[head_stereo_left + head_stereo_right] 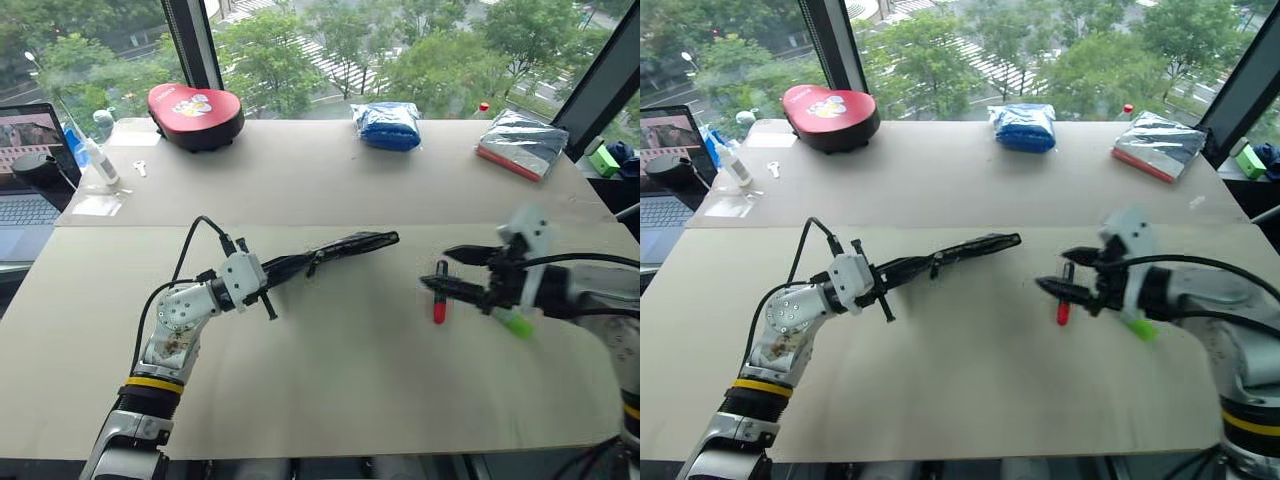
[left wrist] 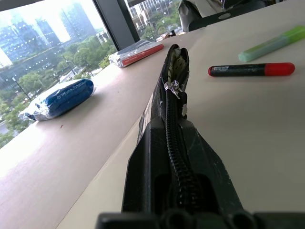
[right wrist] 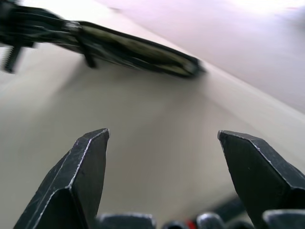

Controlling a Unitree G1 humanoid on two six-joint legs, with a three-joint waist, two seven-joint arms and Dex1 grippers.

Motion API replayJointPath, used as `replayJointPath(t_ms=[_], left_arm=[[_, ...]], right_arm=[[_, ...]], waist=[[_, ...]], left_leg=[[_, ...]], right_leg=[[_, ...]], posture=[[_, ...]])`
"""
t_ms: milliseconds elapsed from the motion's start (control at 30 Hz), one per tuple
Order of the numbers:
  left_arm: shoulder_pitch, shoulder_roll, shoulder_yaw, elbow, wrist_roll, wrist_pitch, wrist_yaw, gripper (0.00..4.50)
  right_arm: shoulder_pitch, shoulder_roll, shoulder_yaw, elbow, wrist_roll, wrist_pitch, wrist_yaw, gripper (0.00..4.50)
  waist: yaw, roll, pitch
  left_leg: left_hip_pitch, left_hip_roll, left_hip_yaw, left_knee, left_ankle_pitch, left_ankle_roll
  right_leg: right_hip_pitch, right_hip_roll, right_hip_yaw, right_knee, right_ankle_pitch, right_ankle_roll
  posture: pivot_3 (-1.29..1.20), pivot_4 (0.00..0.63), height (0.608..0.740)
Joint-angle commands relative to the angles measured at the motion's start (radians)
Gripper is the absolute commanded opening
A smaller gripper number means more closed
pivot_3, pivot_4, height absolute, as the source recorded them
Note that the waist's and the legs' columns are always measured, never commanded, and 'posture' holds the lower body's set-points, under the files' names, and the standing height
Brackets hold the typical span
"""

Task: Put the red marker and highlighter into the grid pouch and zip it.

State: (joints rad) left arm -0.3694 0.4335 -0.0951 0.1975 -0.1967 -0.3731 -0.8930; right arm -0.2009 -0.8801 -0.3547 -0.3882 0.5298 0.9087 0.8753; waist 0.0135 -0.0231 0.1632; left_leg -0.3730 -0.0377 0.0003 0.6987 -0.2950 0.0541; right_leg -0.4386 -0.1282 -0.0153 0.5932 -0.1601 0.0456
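Observation:
I expect the grid pouch [image 1: 338, 250] to open out around the highlighter when I push it in, since a narrow gap [image 3: 145, 52] shows pale lining between its unzipped edges.
My left gripper [image 1: 277, 268] is shut on one end of the grid pouch [image 1: 340, 248] and holds it edge-up just above the table. Its zipper [image 2: 172, 87] faces up, and the far end gapes a little. The red marker [image 1: 439, 296] lies on the table, black end away from me and red end toward me. My right gripper [image 1: 436, 268] hovers over it, open with nothing between its fingers. The light-green highlighter [image 1: 516, 322] lies just right of the marker, partly hidden behind that gripper. Both pens, the marker [image 2: 251, 70] and the highlighter [image 2: 271, 44], lie beyond the pouch's open end.
Along the back of the table lie a red oval case [image 1: 196, 115], a blue bag [image 1: 388, 125] and a silver packet with a red edge [image 1: 520, 143]. A laptop [image 1: 30, 170] and a small bottle [image 1: 95, 160] stand at the far left. A window runs behind the table.

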Motion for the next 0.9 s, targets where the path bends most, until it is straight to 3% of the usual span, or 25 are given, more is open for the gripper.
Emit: replayJointPath(t_ms=[33,300,900], left_arm=[[-0.022,-0.004,0.001,0.024,-0.006,-0.054,-0.027,0.00],[0.059,-0.010,-0.012,-0.006,-0.025,-0.067,-0.062,0.00],[0.146,0.006,0.036,-0.108,-0.039,-0.035,-0.022,0.00]], right_arm=[[0.108,-0.072,-0.098,0.082,-0.061,-0.092,0.031,4.03],[0.211,-0.123,-0.089,0.340,-0.133,-0.232,0.089,4.03],[0.053,-0.074,0.147,0.511,-0.220,-0.328,0.073,4.03]], waist=[[0.000,0.000,0.000],[-0.006,0.000,0.000],[-0.001,0.000,0.000]], left_leg=[[0.000,0.000,0.000,0.000,0.000,0.000],[0.003,0.001,0.003,0.000,-0.001,0.002],[0.003,0.001,0.003,0.002,-0.001,0.002]], right_leg=[[0.000,0.000,0.000,0.000,0.000,0.000],[0.002,0.000,0.003,-0.001,0.000,0.001],[0.002,0.000,0.004,-0.001,0.000,0.001]], posture=[[0.00,0.150,0.740],[0.00,0.150,0.740],[0.00,0.150,0.740]])
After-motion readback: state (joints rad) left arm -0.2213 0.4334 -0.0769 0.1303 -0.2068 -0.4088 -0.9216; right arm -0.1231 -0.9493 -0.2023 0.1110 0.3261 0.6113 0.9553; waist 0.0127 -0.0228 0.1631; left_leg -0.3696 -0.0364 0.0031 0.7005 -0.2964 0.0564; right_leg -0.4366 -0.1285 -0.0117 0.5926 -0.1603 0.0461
